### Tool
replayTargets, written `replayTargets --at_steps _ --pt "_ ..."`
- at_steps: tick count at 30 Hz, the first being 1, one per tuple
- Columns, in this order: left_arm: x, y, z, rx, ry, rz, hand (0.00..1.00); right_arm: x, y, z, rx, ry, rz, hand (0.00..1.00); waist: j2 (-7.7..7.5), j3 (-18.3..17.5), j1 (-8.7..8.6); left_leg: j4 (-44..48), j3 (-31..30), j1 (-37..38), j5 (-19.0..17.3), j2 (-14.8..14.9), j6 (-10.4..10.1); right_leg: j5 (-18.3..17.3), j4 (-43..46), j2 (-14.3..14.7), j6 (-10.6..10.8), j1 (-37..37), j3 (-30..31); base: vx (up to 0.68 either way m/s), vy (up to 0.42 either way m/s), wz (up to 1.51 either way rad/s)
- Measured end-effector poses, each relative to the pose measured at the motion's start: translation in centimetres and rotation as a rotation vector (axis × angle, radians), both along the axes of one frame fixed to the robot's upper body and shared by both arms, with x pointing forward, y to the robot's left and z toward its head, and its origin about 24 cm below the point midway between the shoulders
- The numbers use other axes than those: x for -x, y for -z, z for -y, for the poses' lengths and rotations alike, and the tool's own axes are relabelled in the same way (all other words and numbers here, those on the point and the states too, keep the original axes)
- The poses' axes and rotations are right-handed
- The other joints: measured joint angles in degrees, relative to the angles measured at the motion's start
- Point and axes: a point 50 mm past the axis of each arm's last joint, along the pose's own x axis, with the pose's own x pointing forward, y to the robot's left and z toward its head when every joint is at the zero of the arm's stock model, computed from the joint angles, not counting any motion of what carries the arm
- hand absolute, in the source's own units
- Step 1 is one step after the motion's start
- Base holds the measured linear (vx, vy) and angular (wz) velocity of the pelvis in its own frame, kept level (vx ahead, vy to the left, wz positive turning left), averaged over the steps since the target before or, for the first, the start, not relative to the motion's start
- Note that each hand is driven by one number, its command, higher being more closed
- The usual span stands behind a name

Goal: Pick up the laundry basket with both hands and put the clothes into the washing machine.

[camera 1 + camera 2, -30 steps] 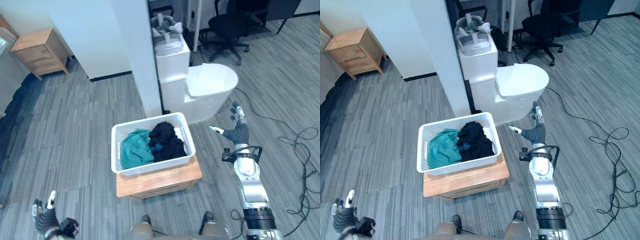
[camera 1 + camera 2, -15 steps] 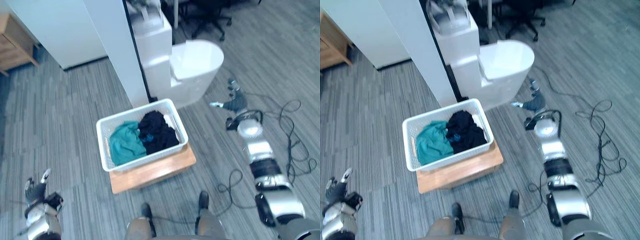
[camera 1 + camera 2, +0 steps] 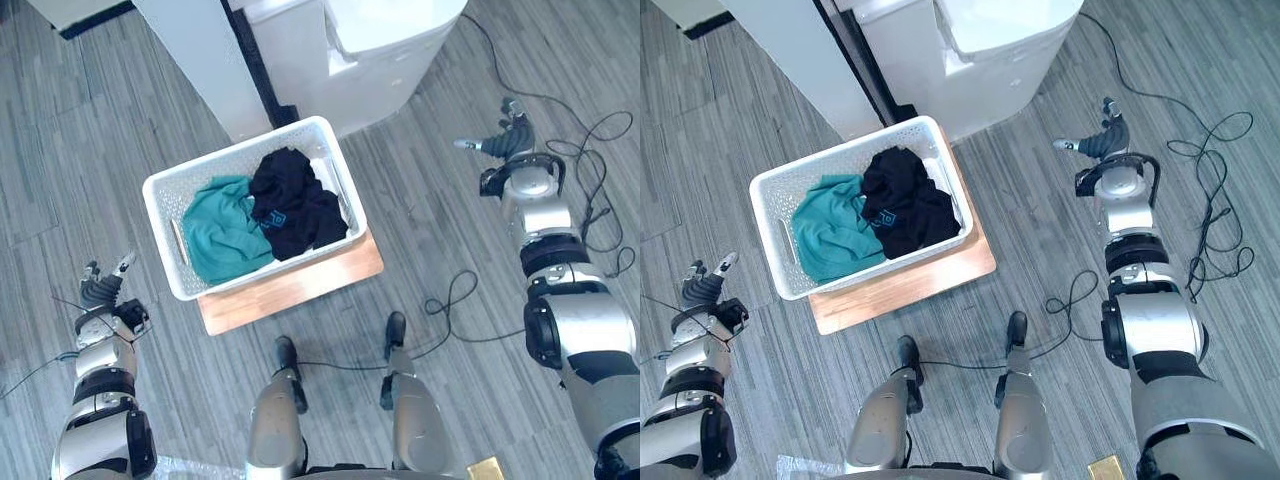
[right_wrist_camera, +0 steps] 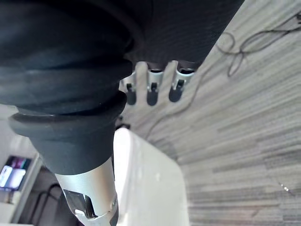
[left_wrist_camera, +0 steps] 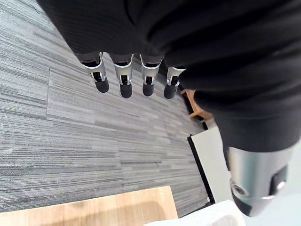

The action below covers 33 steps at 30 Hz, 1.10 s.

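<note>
The teal garment (image 3: 222, 232) and black garment are lying slumped below the laundry basket's rim (image 3: 278, 268). They should stay in place and come along when I carry the basket.
A white perforated laundry basket (image 3: 160, 200) sits on a low wooden stand (image 3: 330, 278) on the floor. Inside lie a teal garment (image 3: 220, 235) and a black garment (image 3: 290, 205). Behind the basket stands the white toilet (image 3: 350, 50) with its lid shut. My left hand (image 3: 102, 287) hangs open out to the basket's left, well apart from it. On the far side, my right hand (image 3: 503, 140) is stretched out open to the right of the toilet. Both hold nothing; their fingers (image 5: 123, 77) (image 4: 151, 84) are straight over bare floor.
A white pillar (image 3: 200, 60) rises just behind the basket's middle. Black cables (image 3: 590, 130) loop on the grey plank floor at the right. Open floor lies on both sides of the stand.
The camera has tilted down, so the whole scene has slid up and the room behind has left the picture. Both arms now reach out wide to the sides of the basket.
</note>
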Motion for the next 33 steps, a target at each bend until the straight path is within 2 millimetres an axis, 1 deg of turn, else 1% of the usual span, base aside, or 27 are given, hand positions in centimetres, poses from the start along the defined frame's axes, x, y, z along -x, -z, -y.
replayTargets --at_steps 3,5,8,11,12,13,16,18,20,24,27,31,33 --pt "-1.0 -0.8 0.3 -0.018 0.027 0.002 0.00 -0.1 0.0 0.2 -0.018 0.013 -0.018 0.00 0.03 0.1 0.18 -0.1 0.1 -0.1 0.0 0.1 0.0 0.0 0.0 0.1 0.0 -0.2 0.0 0.00 0.000 0.00" --pt "-1.9 -1.8 0.3 -0.021 0.033 0.020 0.00 -0.2 -0.2 0.2 -0.025 0.016 -0.021 0.00 0.06 0.1 0.28 0.0 0.1 -0.4 0.0 0.0 0.0 0.0 0.0 0.1 0.0 -0.4 0.0 0.00 0.000 0.00" --pt "-2.7 -2.8 0.5 -0.038 0.053 0.037 0.00 -0.2 -0.3 0.1 -0.020 0.016 -0.020 0.00 0.30 0.4 0.48 -0.1 0.3 -0.8 0.0 0.0 0.0 0.0 0.0 0.0 0.0 -0.9 0.1 0.00 0.000 0.00" --pt "-3.6 -3.8 0.9 -0.034 0.063 0.064 0.00 -0.4 -0.8 -0.2 -0.017 0.013 -0.014 0.00 0.58 0.7 0.65 -0.7 0.4 -2.0 0.7 0.0 -0.3 0.2 0.0 0.1 -0.2 -2.4 0.1 0.00 -0.005 0.01" --pt "-4.1 -4.4 1.1 -0.028 0.070 0.077 0.00 -0.5 -0.8 -0.4 -0.012 0.012 -0.018 0.00 0.63 1.5 0.71 -1.6 0.3 -1.7 1.3 0.1 -0.5 0.2 0.0 0.3 -0.2 -2.4 0.0 0.00 -0.018 0.03" --pt "-4.3 -4.6 1.2 -0.027 0.073 0.081 0.00 -0.5 -0.8 -0.5 -0.023 0.009 -0.016 0.00 0.64 1.7 0.74 -1.8 0.3 -1.7 1.4 0.1 -0.6 0.2 0.0 0.4 -0.2 -2.5 -0.1 0.00 0.000 0.00" --pt "-5.1 -5.0 1.9 -0.034 0.101 0.074 0.00 -0.6 -0.6 -0.9 -0.047 0.000 -0.017 0.00 0.64 1.7 0.92 -3.1 0.5 -2.1 2.1 0.1 -0.7 0.2 0.1 0.6 -0.3 -3.6 0.0 0.00 0.000 0.00" --pt "-5.7 -5.4 2.4 -0.030 0.117 0.081 0.00 -0.7 0.2 -1.1 -0.057 0.001 -0.046 0.00 0.64 1.8 0.84 -4.1 0.5 -2.3 2.7 0.2 -0.7 0.2 0.1 0.8 -0.3 -4.0 -0.1 0.00 0.000 0.00" --pt "-5.8 -5.3 2.7 -0.021 0.123 0.081 0.00 -0.8 0.4 -1.4 -0.075 -0.004 -0.053 0.00 0.64 1.8 0.78 -4.3 0.7 -2.3 2.7 0.3 -0.8 0.2 0.2 0.8 -0.3 -4.2 0.0 0.01 -0.001 -0.02" --pt "-6.7 -4.9 4.4 0.015 0.158 0.086 0.00 -0.9 0.8 -2.1 -0.068 -0.020 -0.069 0.00 0.65 1.8 0.85 -5.6 0.9 -2.2 3.4 0.2 -1.0 0.2 0.2 0.9 -0.2 -4.8 -0.1 0.01 0.000 -0.01" --pt "-6.8 -4.6 4.8 0.022 0.165 0.082 0.00 -1.1 1.1 -3.0 -0.057 -0.038 -0.079 0.00 0.67 1.8 1.13 -6.0 1.2 -2.5 3.6 0.2 -1.1 0.2 0.3 1.0 -0.3 -5.5 0.1 0.01 -0.004 -0.03" --pt "-7.0 -4.0 5.4 0.043 0.174 0.063 0.00 -1.3 1.9 -5.0 -0.028 -0.088 -0.100 0.00 0.67 1.8 1.10 -6.1 1.2 -2.6 3.7 0.2 -1.1 0.2 0.3 1.0 -0.2 -5.6 0.1 0.00 0.000 0.00" --pt "-7.0 -3.4 5.9 0.063 0.174 0.047 0.00 -1.4 2.1 -6.6 -0.003 -0.131 -0.104 0.00 0.66 1.8 1.12 -6.4 1.3 -2.6 4.0 0.2 -1.1 0.2 0.4 1.0 -0.2 -5.8 0.1 0.00 0.000 0.00"
